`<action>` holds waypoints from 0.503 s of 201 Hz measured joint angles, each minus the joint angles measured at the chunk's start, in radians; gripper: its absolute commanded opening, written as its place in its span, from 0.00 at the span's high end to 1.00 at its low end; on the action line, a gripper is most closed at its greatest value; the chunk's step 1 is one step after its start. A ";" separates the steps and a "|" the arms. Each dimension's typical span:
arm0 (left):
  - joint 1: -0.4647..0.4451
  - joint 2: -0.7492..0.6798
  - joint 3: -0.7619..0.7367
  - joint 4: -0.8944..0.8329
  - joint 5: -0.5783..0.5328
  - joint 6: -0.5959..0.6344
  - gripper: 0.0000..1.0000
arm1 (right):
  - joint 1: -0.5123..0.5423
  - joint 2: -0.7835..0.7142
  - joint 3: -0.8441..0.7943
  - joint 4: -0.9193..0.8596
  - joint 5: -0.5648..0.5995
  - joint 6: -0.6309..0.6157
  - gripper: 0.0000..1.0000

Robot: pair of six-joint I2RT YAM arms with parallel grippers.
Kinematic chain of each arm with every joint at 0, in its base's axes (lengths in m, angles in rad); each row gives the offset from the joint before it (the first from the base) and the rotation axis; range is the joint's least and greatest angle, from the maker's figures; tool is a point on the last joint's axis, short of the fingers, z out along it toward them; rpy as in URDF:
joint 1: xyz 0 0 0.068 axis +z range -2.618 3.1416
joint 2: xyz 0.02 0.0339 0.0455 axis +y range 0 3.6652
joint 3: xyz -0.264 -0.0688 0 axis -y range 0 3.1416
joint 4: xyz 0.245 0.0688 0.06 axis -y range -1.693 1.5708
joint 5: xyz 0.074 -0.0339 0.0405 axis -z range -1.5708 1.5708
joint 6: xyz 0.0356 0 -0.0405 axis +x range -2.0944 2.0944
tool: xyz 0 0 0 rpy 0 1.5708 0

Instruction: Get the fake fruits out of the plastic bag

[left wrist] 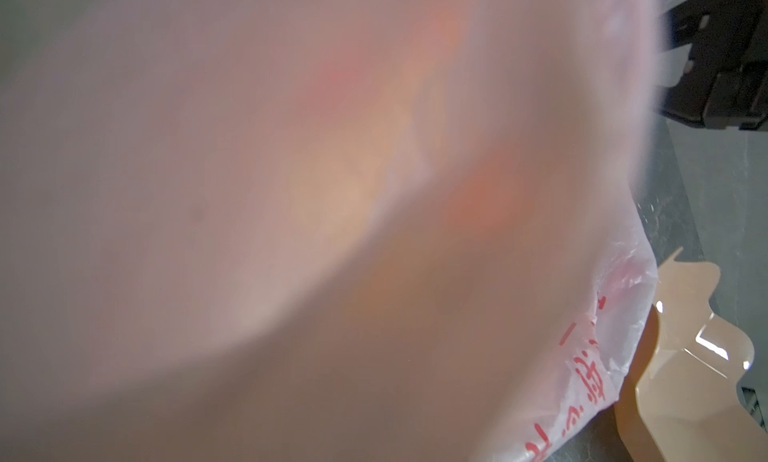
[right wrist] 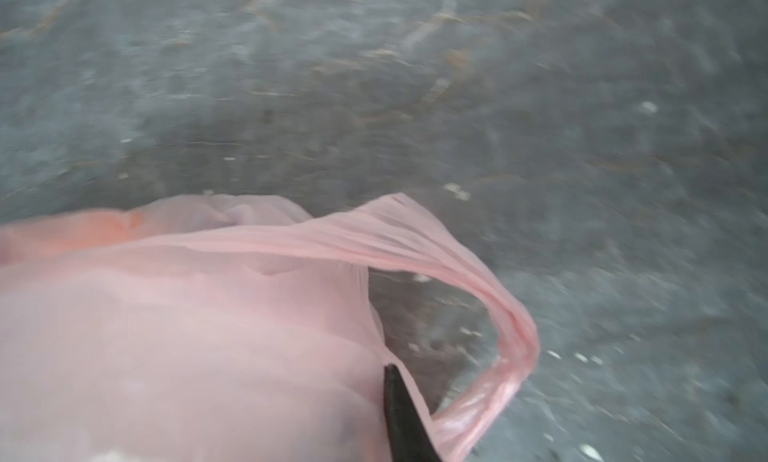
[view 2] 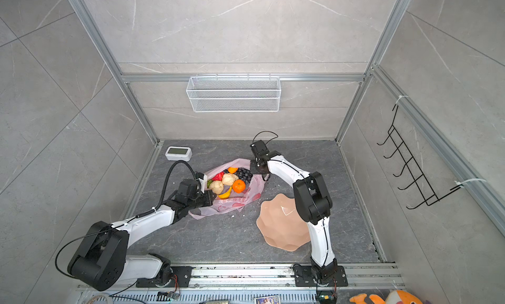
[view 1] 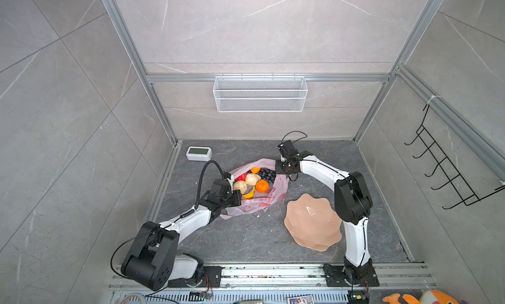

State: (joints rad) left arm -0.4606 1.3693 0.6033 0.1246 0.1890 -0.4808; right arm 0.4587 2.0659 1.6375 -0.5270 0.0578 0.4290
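Observation:
The open plastic bag (view 1: 267,196) is over on my left gripper's side, so both of my grippers should move it toward the peach dish (view 1: 313,222) first, and then my right gripper should take the orange.
The plastic bag (view 1: 262,204) (view 2: 235,204) lies open on the dark table, pale pink with red print. The fake fruits sit in its mouth: two oranges (view 1: 262,186), two cream lumps (view 1: 252,179), dark grapes (view 1: 267,174), a banana (view 1: 250,194) and a red fruit (view 1: 241,177). My left gripper (view 1: 237,192) is shut at the bag's left rim, and bag film (left wrist: 291,190) covers the left wrist view. My right gripper (view 1: 276,170) is at the far right rim. One black finger (right wrist: 401,414) presses against the pink film beside a loop handle (right wrist: 511,327); the other finger is hidden.
A peach scalloped dish (view 1: 311,223) (left wrist: 685,356) lies right of the bag, beside the right arm. A white clock (view 1: 199,153) stands at the back left. A mesh basket (view 1: 259,93) hangs on the back wall, a black hook rack (view 1: 448,168) on the right wall.

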 measured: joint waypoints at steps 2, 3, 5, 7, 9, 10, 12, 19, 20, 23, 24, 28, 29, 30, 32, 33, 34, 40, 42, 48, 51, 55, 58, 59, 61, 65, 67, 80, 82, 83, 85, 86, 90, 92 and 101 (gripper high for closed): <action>-0.005 0.003 0.002 0.001 0.000 0.000 1.00 | -0.005 -0.005 -0.008 0.003 -0.002 0.003 0.84; -0.007 0.005 0.004 0.002 0.001 0.000 1.00 | -0.008 -0.007 -0.013 0.004 -0.002 0.005 0.84; -0.017 0.013 0.007 0.005 0.001 0.000 1.00 | -0.020 -0.017 -0.026 0.007 -0.003 0.006 0.84; -0.023 0.016 0.010 0.007 0.000 0.001 1.00 | -0.025 -0.022 -0.033 0.010 -0.008 0.010 0.84; -0.030 0.021 0.013 0.010 0.001 0.001 1.00 | -0.034 -0.029 -0.044 0.014 -0.011 0.014 0.84; -0.034 0.026 0.016 0.012 0.001 0.001 1.00 | -0.040 -0.034 -0.051 0.014 -0.012 0.016 0.84; -0.040 0.030 0.018 0.013 0.001 0.001 1.00 | -0.047 -0.040 -0.058 0.017 -0.013 0.018 0.84; -0.063 0.048 0.030 0.020 0.001 0.001 1.00 | -0.075 -0.064 -0.092 0.029 -0.022 0.025 0.84; -0.066 0.051 0.032 0.020 0.001 0.001 1.00 | -0.082 -0.069 -0.100 0.032 -0.025 0.027 0.84; -0.076 0.058 0.038 0.023 0.001 0.001 1.00 | -0.093 -0.079 -0.113 0.036 -0.028 0.030 0.84; -0.080 0.062 0.041 0.025 0.001 0.001 1.00 | -0.096 -0.082 -0.116 0.036 -0.029 0.031 0.84; -0.092 0.075 0.050 0.028 0.000 0.002 1.00 | -0.116 -0.098 -0.137 0.040 -0.036 0.035 0.84; -0.094 0.077 0.052 0.029 0.000 0.002 1.00 | -0.116 -0.098 -0.137 0.040 -0.036 0.035 0.84; -0.098 0.081 0.056 0.030 0.000 0.002 1.00 | -0.122 -0.103 -0.142 0.043 -0.036 0.036 0.84; -0.103 0.088 0.061 0.032 -0.001 0.002 1.00 | -0.130 -0.111 -0.151 0.044 -0.038 0.039 0.84; -0.104 0.091 0.063 0.033 -0.001 0.002 1.00 | -0.134 -0.114 -0.153 0.045 -0.039 0.040 0.84; -0.108 0.097 0.068 0.032 -0.002 0.002 1.00 | -0.136 -0.116 -0.156 0.046 -0.039 0.040 0.84; -0.120 0.116 0.085 0.033 -0.004 0.002 1.00 | -0.158 -0.133 -0.174 0.050 -0.043 0.044 0.84; -0.125 0.125 0.093 0.032 -0.005 0.002 1.00 | -0.164 -0.139 -0.180 0.051 -0.045 0.044 0.84; -0.136 0.147 0.115 0.032 -0.005 0.002 1.00 | -0.181 -0.153 -0.194 0.054 -0.047 0.047 0.84; -0.140 0.157 0.126 0.032 -0.006 0.002 1.00 | -0.188 -0.159 -0.200 0.055 -0.048 0.047 0.84; -0.146 0.172 0.142 0.030 -0.007 0.002 1.00 | -0.194 -0.168 -0.206 0.058 -0.049 0.047 0.83; -0.149 0.182 0.154 0.030 -0.008 0.002 1.00 | -0.198 -0.173 -0.211 0.058 -0.050 0.047 0.83; -0.151 0.187 0.159 0.029 -0.009 0.002 1.00 | -0.200 -0.176 -0.213 0.058 -0.050 0.047 0.83; -0.151 0.193 0.165 0.028 -0.010 0.002 1.00 | -0.201 -0.178 -0.214 0.058 -0.050 0.047 0.83; -0.154 0.205 0.181 0.024 -0.013 0.002 1.00 | -0.203 -0.185 -0.220 0.061 -0.052 0.047 0.83; -0.154 0.209 0.186 0.023 -0.015 0.002 1.00 | -0.203 -0.188 -0.223 0.062 -0.054 0.047 0.83; -0.154 0.234 0.221 0.017 -0.031 0.002 1.00 | -0.201 -0.202 -0.235 0.066 -0.064 0.047 0.80; -0.154 0.235 0.224 0.016 -0.032 0.002 1.00 | -0.201 -0.204 -0.237 0.067 -0.066 0.047 0.79; -0.154 0.237 0.226 0.016 -0.035 0.002 1.00 | -0.200 -0.204 -0.238 0.068 -0.066 0.047 0.79; -0.154 0.238 0.229 0.015 -0.038 0.003 1.00 | -0.199 -0.206 -0.239 0.069 -0.070 0.048 0.79; -0.154 0.239 0.230 0.015 -0.039 0.003 1.00 | -0.199 -0.206 -0.239 0.069 -0.070 0.048 0.79; -0.154 0.241 0.234 0.014 -0.045 0.003 1.00 | -0.197 -0.208 -0.242 0.071 -0.075 0.047 0.78; -0.154 0.241 0.235 0.013 -0.050 0.004 1.00 | -0.196 -0.208 -0.243 0.072 -0.077 0.048 0.77; -0.154 0.242 0.237 0.011 -0.066 0.009 1.00 | -0.192 -0.209 -0.251 0.084 -0.090 0.050 0.76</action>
State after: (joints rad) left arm -0.6147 1.6112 0.8406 0.1356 0.1226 -0.4717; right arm 0.2665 1.8568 1.3861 -0.4431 -0.0322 0.4789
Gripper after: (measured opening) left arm 0.054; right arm 0.225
